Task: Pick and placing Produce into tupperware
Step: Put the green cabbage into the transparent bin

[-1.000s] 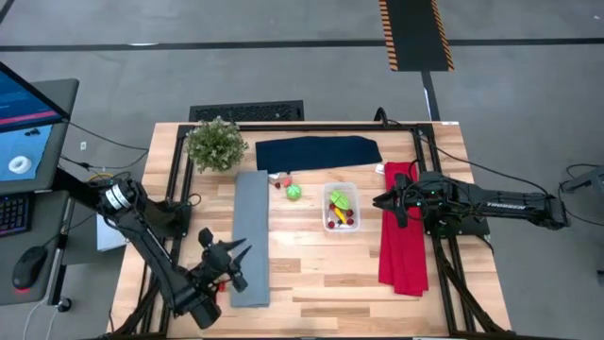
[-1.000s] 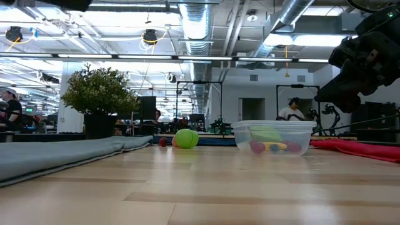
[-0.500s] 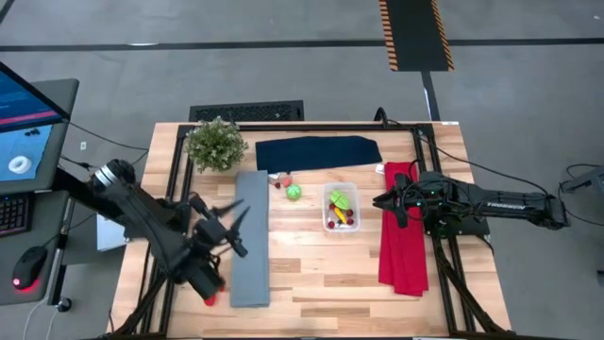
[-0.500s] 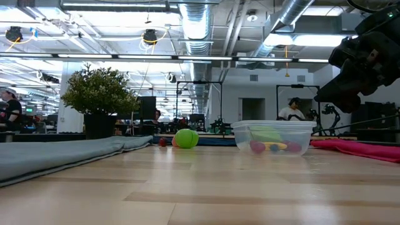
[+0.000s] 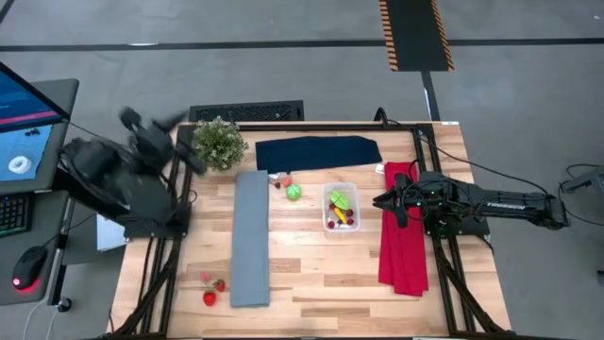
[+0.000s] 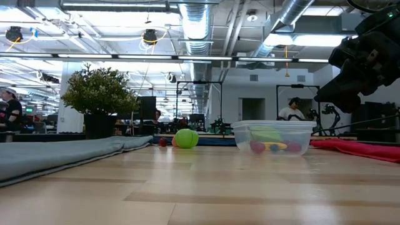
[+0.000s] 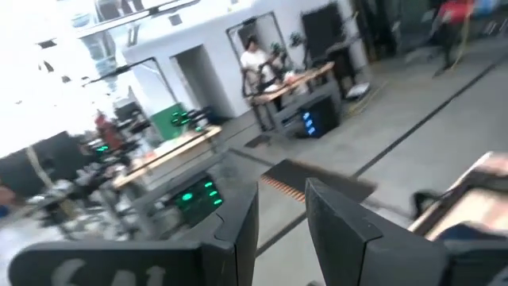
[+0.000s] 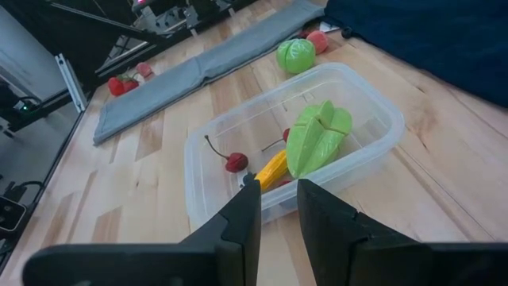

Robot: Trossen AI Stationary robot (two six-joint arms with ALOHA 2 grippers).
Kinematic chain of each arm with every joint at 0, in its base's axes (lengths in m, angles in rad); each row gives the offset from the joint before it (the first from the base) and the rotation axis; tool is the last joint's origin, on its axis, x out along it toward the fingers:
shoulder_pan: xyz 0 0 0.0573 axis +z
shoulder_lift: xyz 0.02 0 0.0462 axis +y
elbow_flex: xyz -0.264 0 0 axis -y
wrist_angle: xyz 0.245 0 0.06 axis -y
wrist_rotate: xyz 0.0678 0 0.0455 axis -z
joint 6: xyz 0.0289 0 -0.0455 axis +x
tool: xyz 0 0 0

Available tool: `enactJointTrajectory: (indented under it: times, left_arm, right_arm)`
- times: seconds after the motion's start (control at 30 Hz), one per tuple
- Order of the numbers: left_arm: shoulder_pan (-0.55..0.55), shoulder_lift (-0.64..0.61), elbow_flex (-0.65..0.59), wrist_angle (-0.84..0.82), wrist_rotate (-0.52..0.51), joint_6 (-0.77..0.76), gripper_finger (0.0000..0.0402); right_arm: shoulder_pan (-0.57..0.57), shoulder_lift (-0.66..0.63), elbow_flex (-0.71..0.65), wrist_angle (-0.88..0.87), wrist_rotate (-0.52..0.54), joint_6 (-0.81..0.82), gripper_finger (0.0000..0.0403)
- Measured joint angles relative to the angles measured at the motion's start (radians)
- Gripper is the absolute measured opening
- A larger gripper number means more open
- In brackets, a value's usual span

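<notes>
The robot's left gripper hangs out past the potted plant [image 5: 218, 144] and points into the room, so it should swing back and pick up the lime-green cabbage [image 5: 293, 192] for the tupperware.
The clear tupperware [image 5: 327, 190] stands mid-table, right of centre, and holds a lime-green piece [image 8: 317, 139], a yellow piece [image 8: 270, 169] and cherries [image 8: 236, 163]. A lime-green ball [image 5: 294, 193] and small red pieces [image 5: 280, 179] lie on the wood left of it. Red strawberries [image 5: 209, 297] lie near the table's near left corner. My left gripper [image 5: 179, 140] hangs high over the far left corner, pointing level into the room, its fingers [image 7: 238, 230] a narrow gap apart with nothing between them. My right gripper [image 5: 379, 201] rests just right of the tupperware, fingers slightly apart and empty.
A grey cloth strip [image 5: 250, 236] lies along the table's left half, a navy cloth [image 5: 318, 151] at the far edge and a red cloth [image 5: 401, 241] under my right arm. A potted plant [image 5: 217, 144] stands at the far left, close to my raised left gripper.
My left arm has swung up from the near left part of the table toward the far left corner and turned about, so its gripper now points level. The strawberries it stood over now show on the wood.
</notes>
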Motion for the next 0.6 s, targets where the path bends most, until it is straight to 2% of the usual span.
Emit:
enactJointTrajectory:
  times: [0.13,0.27,0.3,0.33,0.47,0.5,0.53,0.57,0.6]
  left_arm:
    - [0.07,0.007,0.106,0.01,0.005,0.166,0.0096]
    - [0.139,0.02,0.229,0.189,0.007,0.478,0.0096]
    - [0.144,0.021,0.25,0.232,0.057,0.543,0.0096]
    - [0.147,0.019,0.27,0.259,0.197,0.587,0.0096]
    - [0.22,0.006,0.299,0.526,1.093,0.724,0.0096]
    - [0.231,0.009,0.298,0.57,1.223,0.759,0.0096]
    - [0.234,0.016,0.298,0.599,1.295,0.779,0.0096]
    - [0.233,0.022,0.297,0.608,1.321,0.789,0.0096]
    - [0.234,0.028,0.295,0.601,1.3,0.787,0.0096]
  right_arm:
    - [0.0,0.0,0.0,0.0,0.0,0.0,0.0107]
    - [0.0,0.0,0.0,0.0,0.0,0.0,0.0107]
    - [0.0,0.0,0.0,0.0,0.0,0.0,0.0107]
    - [0.0,0.0,0.0,0.0,0.0,0.0,0.0107]
    - [0.0,0.0,0.0,0.0,0.0,0.0,0.0107]
    - [0.0,0.0,0.0,0.0,0.0,0.0,0.0107]
    - [0.0,0.0,0.0,0.0,0.0,0.0,0.0107]
    - [0.0,0.0,0.0,0.0,0.0,0.0,0.0107]
    - [0.0,0.0,0.0,0.0,0.0,0.0,0.0107]
